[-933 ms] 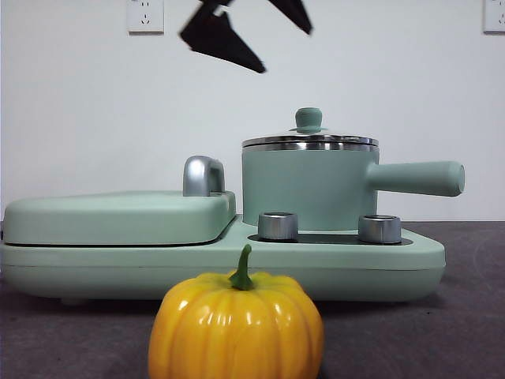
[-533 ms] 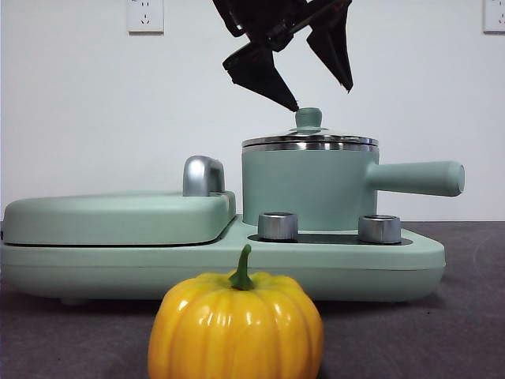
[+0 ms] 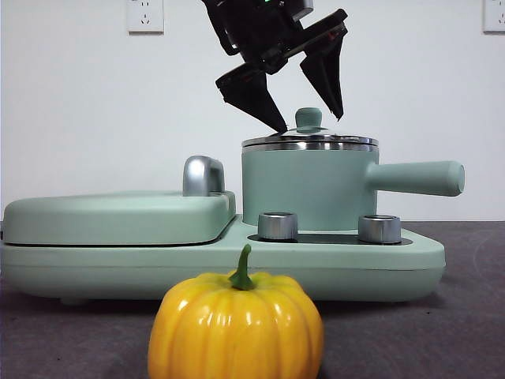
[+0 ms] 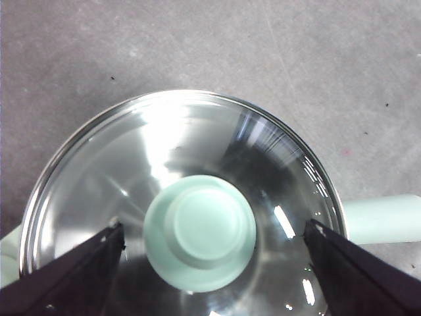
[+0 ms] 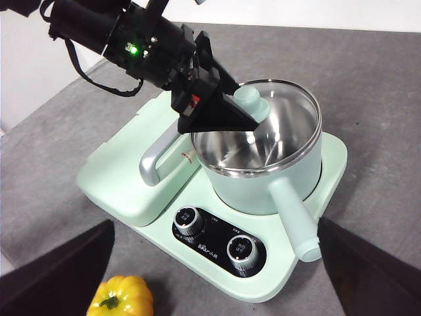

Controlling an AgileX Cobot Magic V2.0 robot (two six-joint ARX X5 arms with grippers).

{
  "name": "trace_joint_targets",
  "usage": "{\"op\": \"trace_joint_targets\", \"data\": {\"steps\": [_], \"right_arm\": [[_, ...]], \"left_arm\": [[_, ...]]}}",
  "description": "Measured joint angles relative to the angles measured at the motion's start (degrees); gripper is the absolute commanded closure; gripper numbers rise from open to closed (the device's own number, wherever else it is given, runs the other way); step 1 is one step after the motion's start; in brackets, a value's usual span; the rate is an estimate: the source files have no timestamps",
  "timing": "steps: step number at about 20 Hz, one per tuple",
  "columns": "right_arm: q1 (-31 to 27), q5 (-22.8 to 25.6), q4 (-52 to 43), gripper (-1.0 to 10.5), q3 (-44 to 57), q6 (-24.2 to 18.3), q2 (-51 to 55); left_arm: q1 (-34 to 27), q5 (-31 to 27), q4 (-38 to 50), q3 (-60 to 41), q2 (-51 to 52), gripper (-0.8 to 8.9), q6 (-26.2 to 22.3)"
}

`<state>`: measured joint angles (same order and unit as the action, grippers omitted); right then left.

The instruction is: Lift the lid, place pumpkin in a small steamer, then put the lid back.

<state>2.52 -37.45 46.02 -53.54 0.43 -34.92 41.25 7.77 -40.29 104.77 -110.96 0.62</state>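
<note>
A seam (image 3: 310, 144) runs around under the lid's rim, so the lid (image 3: 310, 137) should come off in one piece and leave the steamer behind when I lift the mint-green knob.
The lid (image 3: 309, 141) sits shut on the small steamer (image 3: 308, 188), its mint-green knob (image 3: 308, 118) on top. My left gripper (image 3: 310, 124) is open just above the lid, one jaw on each side of the knob and apart from it. The left wrist view shows the knob (image 4: 200, 230) midway between the jaws of the left gripper (image 4: 214, 227). The pumpkin (image 3: 237, 328) stands upright on the table in front of the cooker; it also shows in the right wrist view (image 5: 122, 299). My right gripper (image 5: 216, 227) is open and empty, high above the table.
The steamer stands on a wide mint-green base (image 3: 237, 264) with two silver knobs (image 3: 278, 226). A flat mint-green cover (image 3: 118, 215) with a chrome handle (image 3: 203, 175) lies left of it. The steamer's long handle (image 3: 414, 178) sticks out to the right.
My left gripper has come down from the top of the front view and now straddles the lid's knob. The lid, steamer and pumpkin have not moved.
</note>
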Motion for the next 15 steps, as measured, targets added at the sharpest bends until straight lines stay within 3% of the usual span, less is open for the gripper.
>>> {"op": "trace_joint_targets", "data": {"steps": [5, 11, 15], "right_arm": [[0.0, 0.0, 0.0, 4.5, 0.0, 0.0, 0.0], [0.0, 0.0, 0.0, 4.6, 0.0, 1.4, 0.0], [0.0, 0.0, 0.0, 4.5, 0.0, 1.5, 0.0]], "left_arm": [[0.0, -0.1, -4.9, 3.3, -0.2, 3.84, 0.4], [0.0, -0.4, -15.3, 16.7, -6.0, 4.08, -0.7], [0.8, -2.4, -15.3, 17.1, -9.0, 4.45, -3.0]]}}
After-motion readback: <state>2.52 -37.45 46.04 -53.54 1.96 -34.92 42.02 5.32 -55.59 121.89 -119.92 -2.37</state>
